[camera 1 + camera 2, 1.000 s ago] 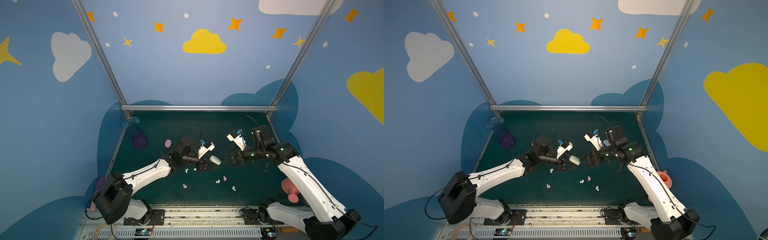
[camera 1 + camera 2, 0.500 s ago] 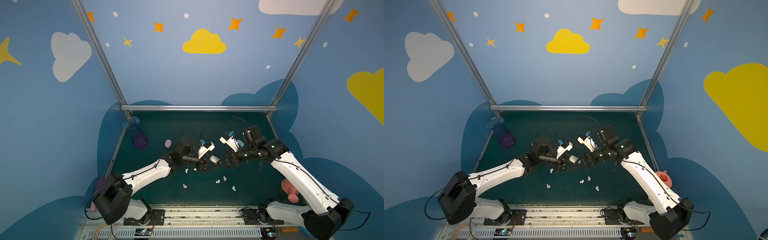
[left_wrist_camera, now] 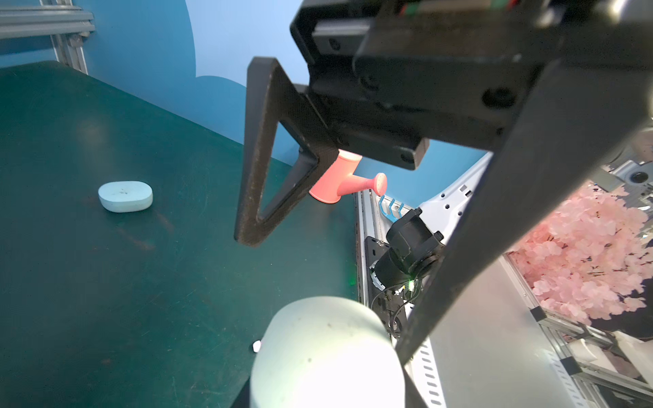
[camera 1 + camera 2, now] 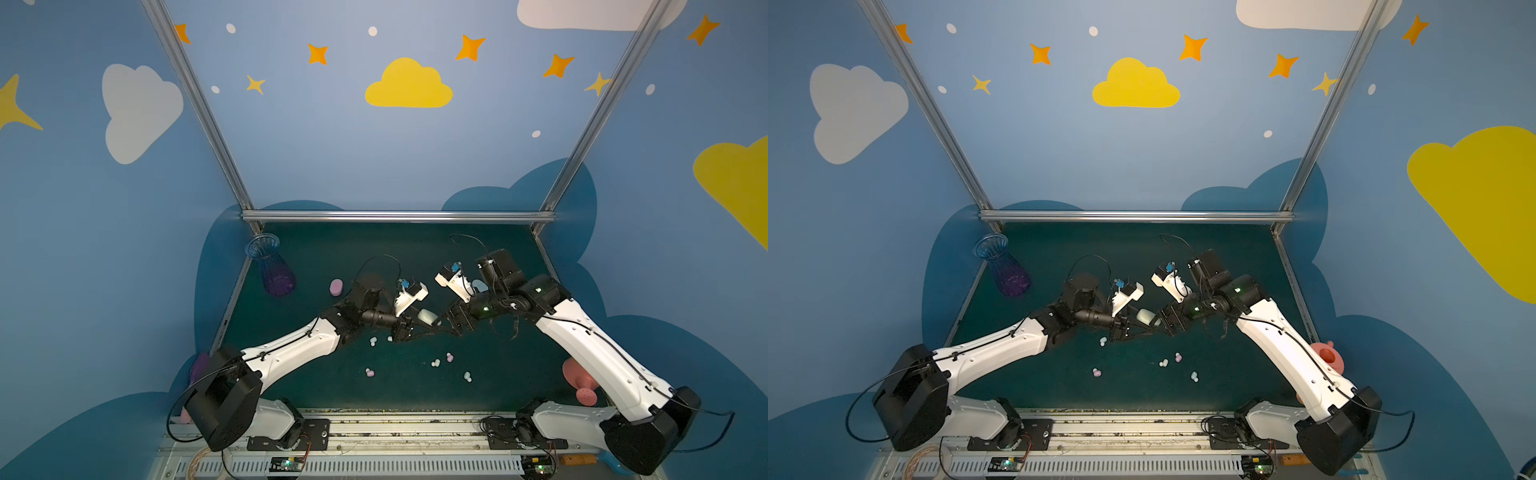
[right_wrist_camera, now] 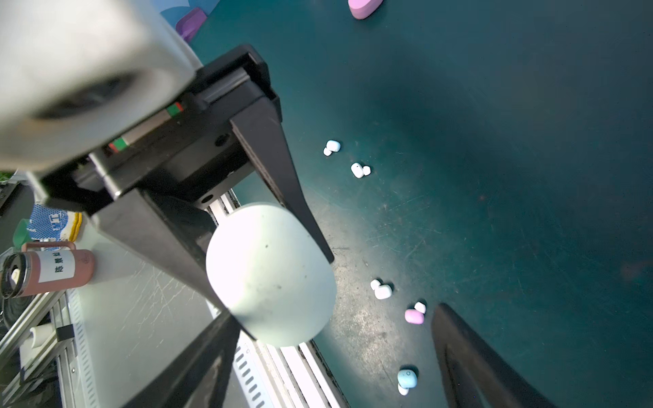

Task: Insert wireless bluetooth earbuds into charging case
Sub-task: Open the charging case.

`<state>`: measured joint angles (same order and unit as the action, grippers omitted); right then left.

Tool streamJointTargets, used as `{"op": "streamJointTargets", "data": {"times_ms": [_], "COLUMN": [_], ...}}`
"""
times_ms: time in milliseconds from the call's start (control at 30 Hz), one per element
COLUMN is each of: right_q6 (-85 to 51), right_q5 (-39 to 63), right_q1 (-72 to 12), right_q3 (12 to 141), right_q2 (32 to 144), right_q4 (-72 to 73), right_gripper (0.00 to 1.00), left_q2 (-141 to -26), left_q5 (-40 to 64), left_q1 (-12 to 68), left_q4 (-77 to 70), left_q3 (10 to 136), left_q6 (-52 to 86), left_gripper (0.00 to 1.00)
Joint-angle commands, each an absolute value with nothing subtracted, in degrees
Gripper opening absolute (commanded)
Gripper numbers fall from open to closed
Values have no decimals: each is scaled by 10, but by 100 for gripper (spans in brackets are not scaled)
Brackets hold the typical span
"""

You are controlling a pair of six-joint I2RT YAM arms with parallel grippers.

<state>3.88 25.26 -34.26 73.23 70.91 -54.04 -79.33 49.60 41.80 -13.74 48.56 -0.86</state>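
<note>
My left gripper is holding the charging case, and the case's lid is closed over the slots [image 3: 326, 350]. My right gripper should open the lid [image 4: 429, 316] first, before it goes to get an earbud.
My left gripper [image 4: 409, 328] is shut on a pale mint charging case [image 4: 428, 318], held up off the green table [image 4: 415, 257] near its middle. In the right wrist view the charging case [image 5: 270, 279] sits between the left fingers [image 5: 279, 176]. My right gripper [image 5: 335, 311] faces it, open, with the case's free end close beside one finger; contact is unclear. Several tiny pink, blue and white earbuds [image 4: 435, 363] lie loose on the table below and in front, such as a pink earbud [image 5: 414, 316] and a blue earbud [image 5: 406, 378].
A pale blue case [image 3: 125, 196] lies behind the right wrist, and a pink case [image 4: 336, 287] behind the left arm. A glass vase [image 4: 272, 270] stands upright at the far left. A coral watering can [image 4: 582, 382] stands on the table's right edge.
The right arm has swung left and brought its open gripper up to the held case. The left arm and the case have stayed in place.
</note>
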Motion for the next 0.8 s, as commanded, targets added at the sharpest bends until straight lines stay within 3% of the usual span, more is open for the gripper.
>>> {"op": "streamJointTargets", "data": {"times_ms": [0,467,767], "right_q6": [22,-2,-35], "right_q5": [199,186,232], "right_q1": [-333,-313,-308], "right_q3": [752,766,785], "right_q2": [713,712,690], "right_q4": [-525,-526,-561], "right_gripper": [83,83,86], "left_q2": [-771,-754,-747], "left_q5": [526,521,474], "left_q1": [431,438,434], "left_q4": [-136,-131,-130], "left_q3": [497,493,472], "left_q6": [-29,-41,-34], "left_gripper": [21,21,20]}}
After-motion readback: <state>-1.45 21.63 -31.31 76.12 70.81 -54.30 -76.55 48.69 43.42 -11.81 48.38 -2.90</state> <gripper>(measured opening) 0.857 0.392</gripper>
